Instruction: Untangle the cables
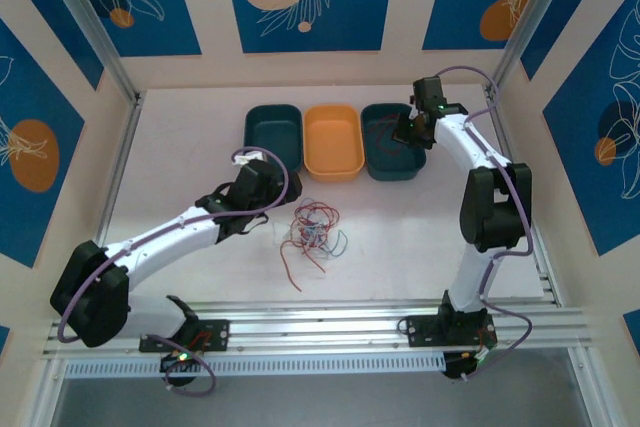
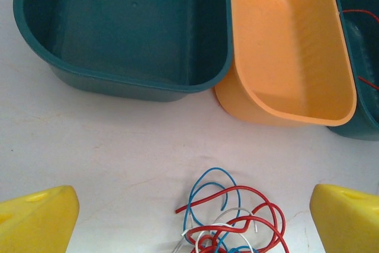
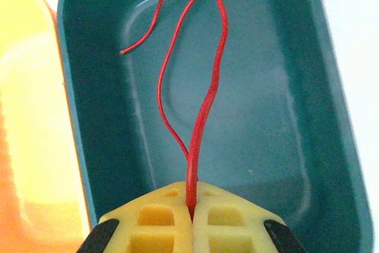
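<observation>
The cable's loose end (image 3: 122, 52) hangs inside the sides of the teal bin (image 1: 388, 155) below my right gripper, so it should keep going over that bin and let go of the red cable there.
A tangle of thin red, blue and white cables (image 1: 312, 232) lies on the white table in front of the bins; its far loops (image 2: 234, 217) show between my left gripper's yellow fingers (image 2: 38, 217). The left gripper (image 1: 262, 179) hovers just left of the tangle, open and holding nothing. My right gripper (image 3: 192, 205) is over the right teal bin (image 3: 331, 117), shut on a red cable (image 3: 204, 105) that hangs from the pinched pads into that bin. From above, the right gripper (image 1: 412, 129) sits at the bin's right edge.
Three bins stand in a row at the back: a left teal bin (image 1: 272, 125), an orange bin (image 1: 333, 139) and the right teal bin (image 1: 385, 162). A long red strand (image 1: 290, 272) trails toward the front rail. Walls close in on the table's sides.
</observation>
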You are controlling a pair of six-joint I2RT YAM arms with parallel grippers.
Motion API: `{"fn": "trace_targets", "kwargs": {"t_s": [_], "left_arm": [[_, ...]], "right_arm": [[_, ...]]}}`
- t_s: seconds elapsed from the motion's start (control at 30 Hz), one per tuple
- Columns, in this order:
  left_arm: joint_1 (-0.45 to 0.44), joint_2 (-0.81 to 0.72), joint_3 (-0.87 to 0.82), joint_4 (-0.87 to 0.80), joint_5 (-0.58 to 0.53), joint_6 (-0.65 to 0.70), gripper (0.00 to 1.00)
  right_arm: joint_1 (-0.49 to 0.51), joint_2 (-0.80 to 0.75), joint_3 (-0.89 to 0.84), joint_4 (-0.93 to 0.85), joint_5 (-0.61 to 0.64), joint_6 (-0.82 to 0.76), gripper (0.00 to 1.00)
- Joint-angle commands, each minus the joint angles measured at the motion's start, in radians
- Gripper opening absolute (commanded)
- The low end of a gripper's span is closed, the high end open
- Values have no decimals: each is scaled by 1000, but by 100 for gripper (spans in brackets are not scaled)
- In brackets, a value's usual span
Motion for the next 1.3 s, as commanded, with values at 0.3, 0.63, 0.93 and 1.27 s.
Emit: {"fn": "trace_targets", "kwargs": {"t_s": [0.3,0.63,0.93,1.27], "left_arm": [[-8,-7,-9,12,39,-46,100],[-8,3,11,1,25,-45,100],[-7,-2,16,-11,19,-41,100],[-8,0,26,-94,29,-52,100]], "right_arm": [[9,105,18,-29,50,60,0],[7,48,-5,-48,52,59,24],[6,-47,-30,-94,121,71,51],[61,-272,-161,-94,-6,86,53]]}}
